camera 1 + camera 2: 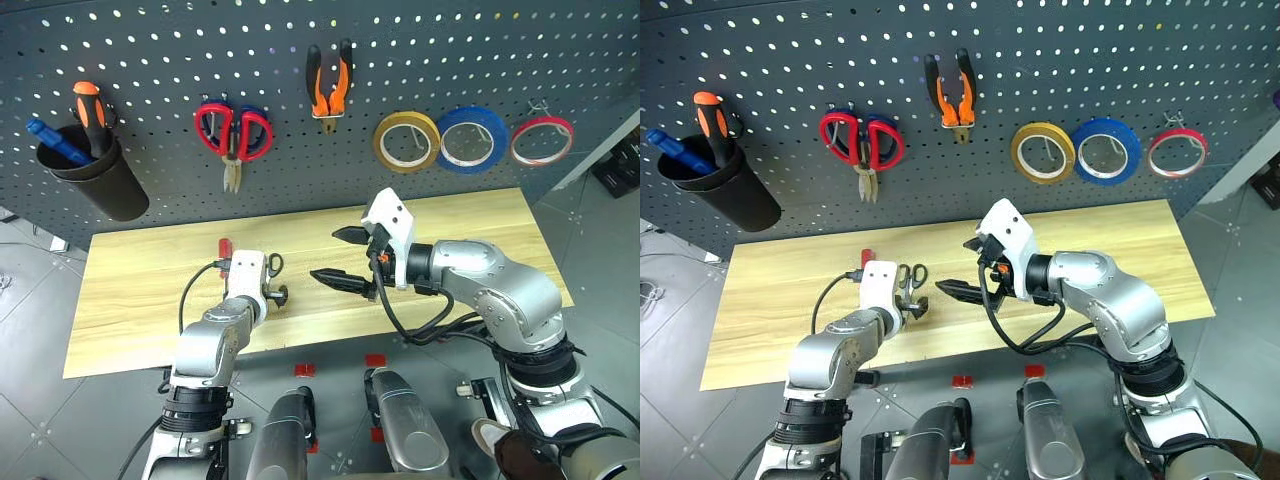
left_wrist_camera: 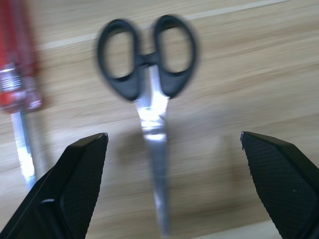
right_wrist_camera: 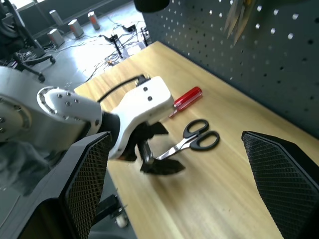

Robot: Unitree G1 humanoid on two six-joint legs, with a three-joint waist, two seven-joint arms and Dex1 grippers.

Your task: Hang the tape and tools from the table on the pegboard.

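The black-handled scissors [image 2: 152,107] will stay shut with their handle loops sticking out when I pick them up, because the scissors' handle loops meet [image 2: 149,59] above closed blades.
Small black-handled scissors [image 2: 149,64] lie flat on the table [image 1: 480,220], blades pointing toward its front edge. My left gripper [image 2: 174,137] hovers just over the blades, open, one finger on each side. The red-handled screwdriver [image 2: 15,74] lies beside the scissors on their left. My right gripper [image 1: 340,257] hangs open and empty above the table's middle, pointing left. On the pegboard [image 1: 150,60] hang the orange-and-black pliers [image 1: 328,85] and the blue tape [image 1: 472,140].
Red-handled scissors [image 1: 232,132], a yellow roll [image 1: 406,141] and a thin red roll [image 1: 541,140] also hang on the board. A black cup [image 1: 95,170] at the far left holds an orange-and-black screwdriver. The table's right half is bare wood.
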